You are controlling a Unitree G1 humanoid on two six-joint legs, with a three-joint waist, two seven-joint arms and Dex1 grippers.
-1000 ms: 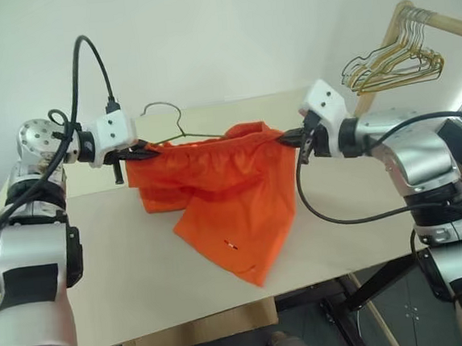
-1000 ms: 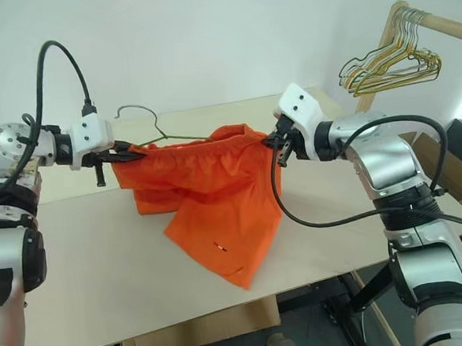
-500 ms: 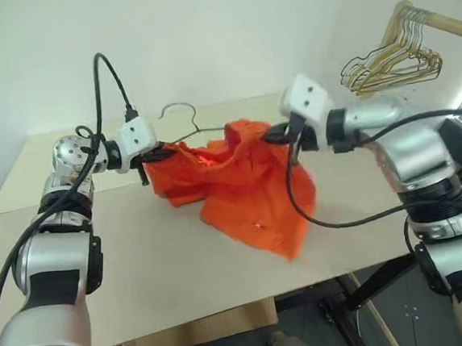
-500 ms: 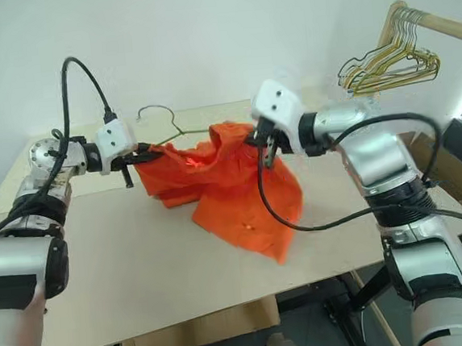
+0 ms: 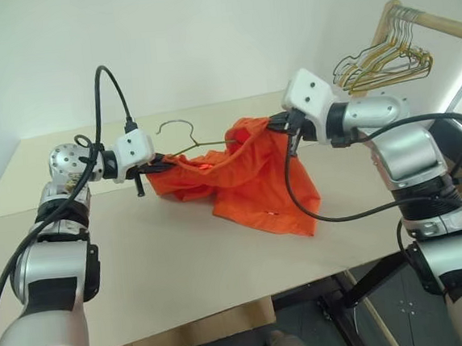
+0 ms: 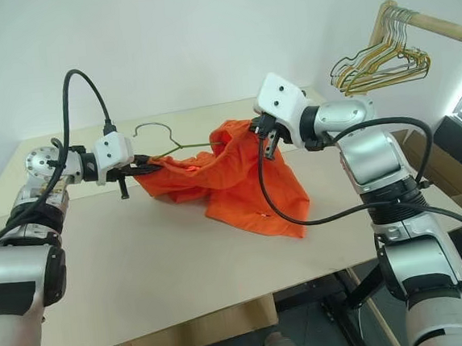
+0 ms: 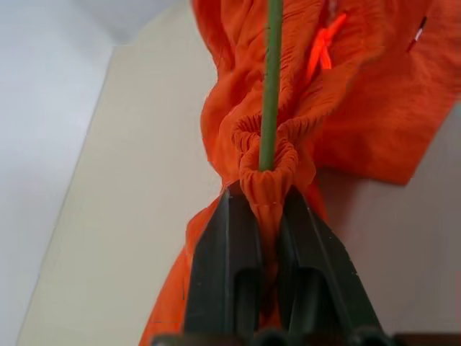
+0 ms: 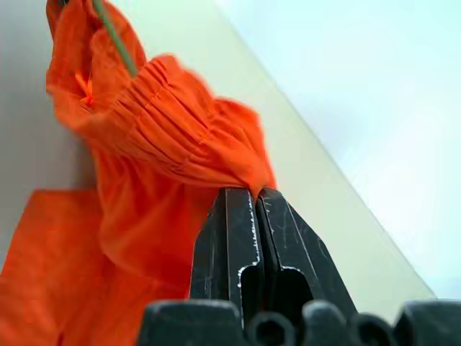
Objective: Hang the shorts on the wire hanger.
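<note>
Only a corner of the waistband [image 8: 251, 176] is pinched in my right gripper, crooked to the hanger's wire, so next my right gripper opens and grips deeper, just below the waistband [image 8: 198, 189], before it lifts.
The bright orange shorts [image 5: 252, 179] hang bunched between my two grippers, their lower part draped on the table [image 5: 182, 258]. My left gripper [image 5: 154, 161] is shut on one end of the gathered waistband [image 7: 265, 189]. My right gripper [image 5: 278, 123] is shut on the other end [image 8: 252, 184], held a little higher. The wire hanger [image 5: 186, 142] lies behind the shorts with its hook [image 5: 175, 125] pointing away from me. Its thin olive wire [image 7: 271, 86] runs into the waistband fold right at the left fingertips. The rest of the hanger is hidden by the fabric.
A wooden rail [image 5: 432, 22] at the back right carries a bunch of gold and silver wire hangers [image 5: 383, 58]. A cardboard box [image 5: 196, 334] sits under the table's front edge. Bare tabletop stretches in front of the shorts.
The shorts were stretched taut between the grippers; now they sag and bunch. The right gripper has moved toward the left one and rolled. The left hand has sunk slightly. The camera has shifted.
</note>
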